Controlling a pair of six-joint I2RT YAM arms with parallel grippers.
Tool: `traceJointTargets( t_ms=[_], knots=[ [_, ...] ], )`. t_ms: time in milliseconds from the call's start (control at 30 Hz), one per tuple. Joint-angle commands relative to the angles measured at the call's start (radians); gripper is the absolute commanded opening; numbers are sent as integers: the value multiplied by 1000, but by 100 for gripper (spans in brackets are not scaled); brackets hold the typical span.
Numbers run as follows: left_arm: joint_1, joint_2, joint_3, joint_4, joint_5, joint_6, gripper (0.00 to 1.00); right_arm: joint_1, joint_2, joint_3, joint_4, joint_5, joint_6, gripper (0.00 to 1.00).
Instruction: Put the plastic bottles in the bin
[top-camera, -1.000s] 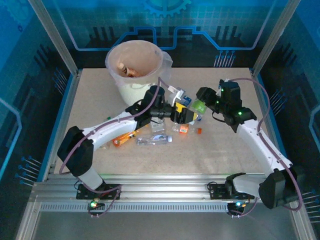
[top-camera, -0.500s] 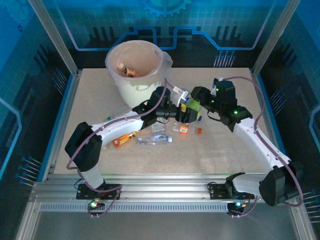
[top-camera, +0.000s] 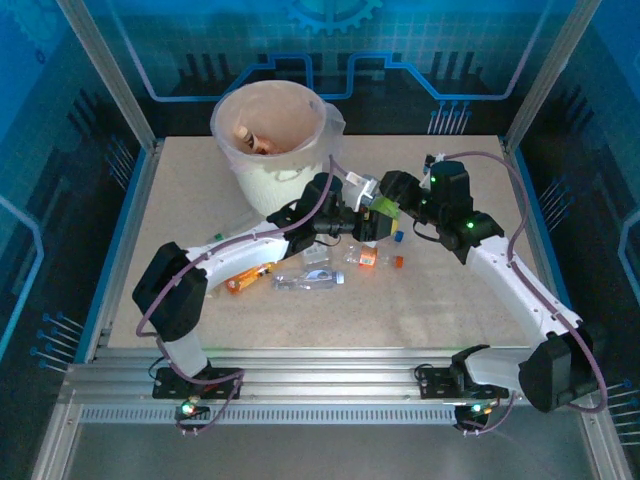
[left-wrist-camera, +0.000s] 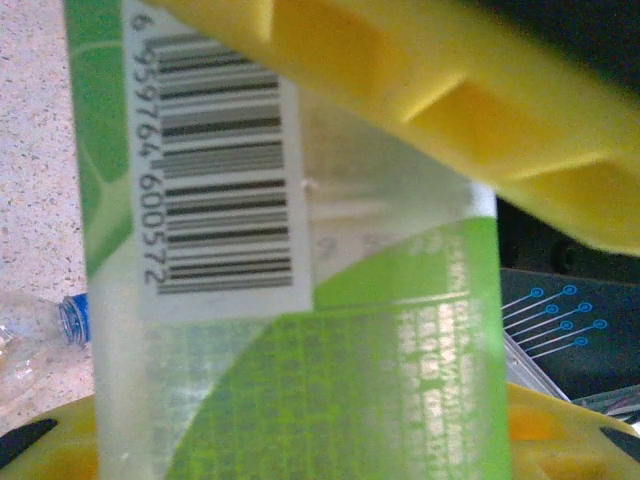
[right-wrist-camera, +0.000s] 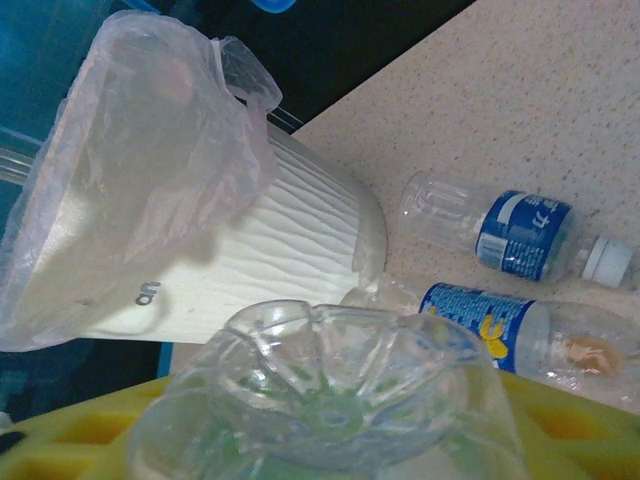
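The green-labelled bottle (top-camera: 385, 206) has both grippers on it, so my right gripper should open and move away from the bottle's base before my left gripper takes the bottle to the bin (top-camera: 272, 118).
A green-labelled plastic bottle (top-camera: 384, 208) hangs above the table's middle between both arms. My left gripper (top-camera: 368, 226) is shut on it: in the left wrist view its label and barcode (left-wrist-camera: 300, 350) sit clamped between my yellow fingers (left-wrist-camera: 420, 90). My right gripper (top-camera: 393, 198) is at the bottle's other end. The clear base (right-wrist-camera: 340, 400) shows between its yellow fingers (right-wrist-camera: 60, 440), and I cannot tell whether they still press it. The bin (top-camera: 262, 182) stands just behind to the left, holding a bottle (top-camera: 252, 140).
On the table below lie an orange bottle (top-camera: 247, 277), a clear crushed bottle (top-camera: 308, 281) and a small orange-labelled one (top-camera: 367, 257). Two blue-labelled bottles (right-wrist-camera: 520, 235) (right-wrist-camera: 500, 325) lie beside the bin's ribbed wall (right-wrist-camera: 260, 280). Frame posts border the table.
My left gripper reached right and closed on the green bottle. The right gripper carried that bottle left toward it, and the two now meet at the bottle.
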Motion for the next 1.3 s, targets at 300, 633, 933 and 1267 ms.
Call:
traceJointTargets(
  t_ms=[300, 633, 933, 1267],
  knots=[
    [16, -118, -35, 17, -78, 61, 38, 20, -64, 142, -109, -19, -136, 100],
    [133, -194, -42, -51, -124, 88, 38, 14, -192, 201, -187, 57, -232, 100],
    [269, -251, 119, -174, -213, 206, 39, 15, -254, 133, -264, 156, -253, 100],
    [425, -124, 367, -244, -243, 287, 39, 15, -214, 81, -272, 140, -230, 100]
  ],
)
